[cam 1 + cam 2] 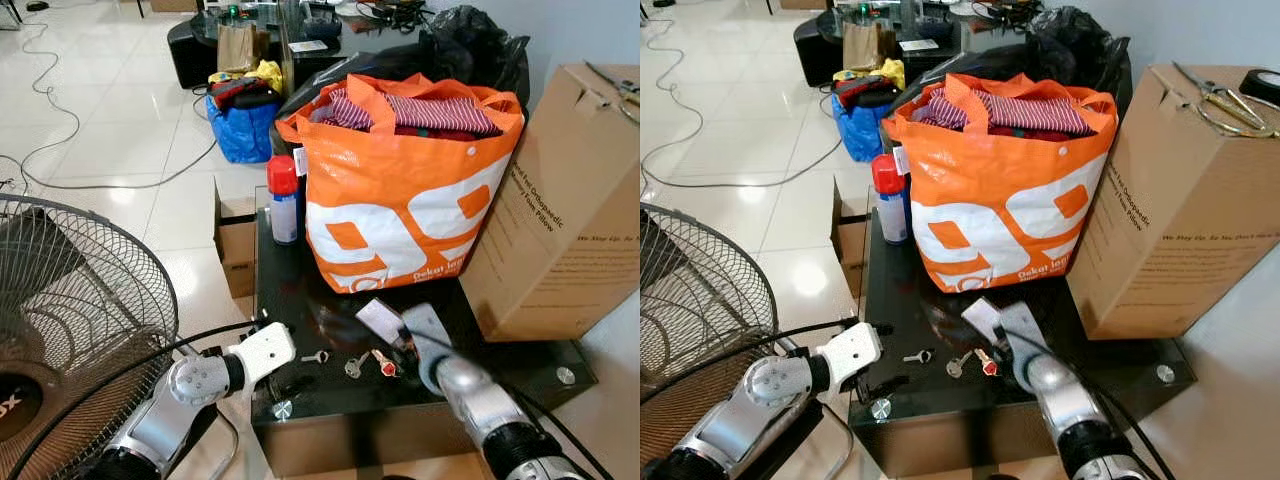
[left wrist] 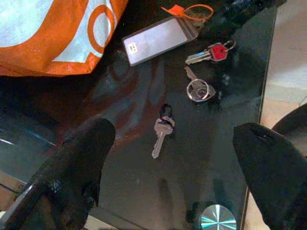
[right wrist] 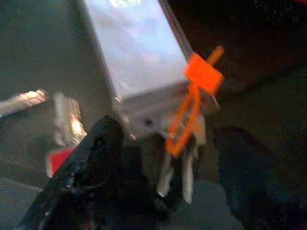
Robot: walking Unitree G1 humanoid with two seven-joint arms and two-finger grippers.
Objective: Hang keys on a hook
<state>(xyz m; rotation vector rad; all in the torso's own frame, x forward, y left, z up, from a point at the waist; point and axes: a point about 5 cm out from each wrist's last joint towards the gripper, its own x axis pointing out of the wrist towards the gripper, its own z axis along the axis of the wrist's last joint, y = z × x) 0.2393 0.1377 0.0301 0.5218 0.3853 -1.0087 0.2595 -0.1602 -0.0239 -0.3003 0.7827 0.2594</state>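
Observation:
I see the orange tie (image 3: 177, 140) looped at the grey tag's holed end (image 1: 381, 321), so I expect the grey tag to follow and hang down when I raise the ring.
Several loose keys lie on the black glass table (image 1: 500, 350) near its front edge: a small dark-headed key (image 2: 162, 132), a silver key on a ring (image 2: 197, 88) and a red-headed key (image 2: 211, 52). Beside them lies a grey tag (image 1: 378, 318) with an orange tie (image 3: 192, 103). My left gripper (image 2: 173, 129) hovers open over the table's front left corner, its fingers (image 2: 81, 158) wide on either side of the small key. My right gripper (image 3: 168, 129) is open at the tag's end, with the orange tie and some keys between its fingers (image 3: 96, 158).
An orange bag (image 1: 400, 190) full of clothes and a red-capped spray can (image 1: 284, 200) stand at the table's back. A tall cardboard box (image 1: 570, 200) is on the right and a standing fan (image 1: 70, 300) on the left. Small boxes, bags and cables lie on the tiled floor.

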